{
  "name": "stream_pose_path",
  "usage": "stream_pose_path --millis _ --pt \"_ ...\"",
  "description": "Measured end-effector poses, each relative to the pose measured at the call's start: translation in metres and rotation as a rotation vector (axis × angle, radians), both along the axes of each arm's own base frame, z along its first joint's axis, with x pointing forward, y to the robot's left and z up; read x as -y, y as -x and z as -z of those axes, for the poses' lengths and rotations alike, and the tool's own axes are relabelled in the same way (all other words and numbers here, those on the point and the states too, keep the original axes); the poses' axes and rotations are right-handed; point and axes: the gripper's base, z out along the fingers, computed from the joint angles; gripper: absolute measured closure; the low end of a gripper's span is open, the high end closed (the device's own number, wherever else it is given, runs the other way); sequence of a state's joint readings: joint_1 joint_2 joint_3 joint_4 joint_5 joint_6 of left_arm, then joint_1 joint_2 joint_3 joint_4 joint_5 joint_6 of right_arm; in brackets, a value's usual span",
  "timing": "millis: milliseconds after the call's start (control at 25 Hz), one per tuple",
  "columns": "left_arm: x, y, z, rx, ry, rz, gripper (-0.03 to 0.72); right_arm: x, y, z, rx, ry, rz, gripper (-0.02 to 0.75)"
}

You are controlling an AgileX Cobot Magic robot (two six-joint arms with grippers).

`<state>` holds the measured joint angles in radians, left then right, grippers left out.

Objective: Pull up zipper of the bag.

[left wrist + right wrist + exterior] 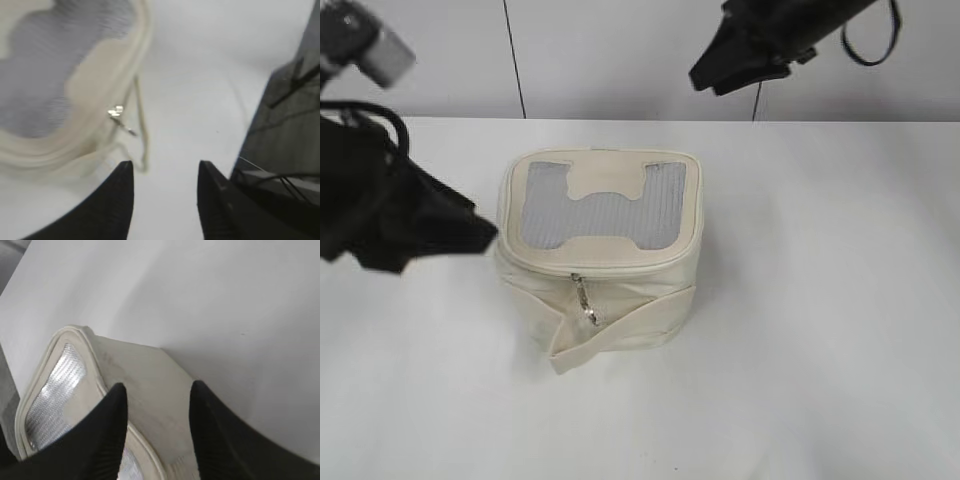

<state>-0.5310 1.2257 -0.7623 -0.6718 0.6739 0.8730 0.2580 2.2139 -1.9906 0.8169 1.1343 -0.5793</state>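
Observation:
The silver slider (583,297) is at the middle of the front while the zipper track (650,271) keeps going around the rim of the bag's lid, so I should expect another slider out of sight around the bag's side.
The cream boxy bag (605,300) stands mid-table, its lid showing a grey mesh panel and an H-shaped patch. The zipper track runs under the lid rim, and a silver slider with ring pull (586,298) hangs on the front face; it also shows in the left wrist view (119,116). A flat strap (620,330) crosses the front. My left gripper (480,235) is open and empty at the bag's left side, its jaws (165,175) over bare table beside the bag (75,90). My right gripper (720,75) is open, raised behind the bag, its jaws (157,395) over the bag's side (145,385).
The white table (820,300) carries only the bag. A pale wall with dark vertical seams (515,60) stands behind it. A dark frame (290,130) shows at the right of the left wrist view.

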Motion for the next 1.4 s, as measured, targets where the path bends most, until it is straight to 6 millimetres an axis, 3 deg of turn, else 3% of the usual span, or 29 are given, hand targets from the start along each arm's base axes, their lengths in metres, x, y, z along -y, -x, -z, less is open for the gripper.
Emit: stream_pose_path --millis 120,200,240,360,480,640,920,1120,1400 --pt "-0.022 -0.027 -0.017 0.061 0.033 -0.13 0.361 0.045 0.01 -0.009 0.01 0.027 0.123 0.403" --pt "-0.023 -0.052 -0.03 0.099 0.077 -0.14 0.361 0.07 0.026 -0.005 0.041 0.026 0.213 0.403" --pt "-0.021 -0.064 -0.035 0.104 0.101 -0.129 0.361 0.079 0.039 0.007 0.046 0.025 0.237 0.404" --pt "0.004 -0.114 -0.042 0.109 0.139 -0.029 0.357 0.089 0.084 0.032 0.164 0.028 0.28 0.405" --pt "0.033 -0.161 -0.035 0.071 0.148 0.091 0.343 0.089 0.126 0.058 0.241 0.017 0.262 0.405" --pt "0.068 -0.202 -0.024 0.042 0.144 0.239 0.335 0.09 0.147 0.085 0.269 0.014 0.245 0.405" --pt "0.109 -0.224 0.009 -0.013 0.1 0.382 0.328 0.09 0.145 0.097 0.296 0.024 0.236 0.405" --pt "0.111 -0.226 0.025 -0.057 0.044 0.401 0.325 0.089 0.142 0.109 0.265 0.013 0.241 0.405" --pt "0.107 -0.225 0.03 -0.095 0.001 0.398 0.326 0.083 0.132 0.11 0.269 -0.035 0.219 0.405"
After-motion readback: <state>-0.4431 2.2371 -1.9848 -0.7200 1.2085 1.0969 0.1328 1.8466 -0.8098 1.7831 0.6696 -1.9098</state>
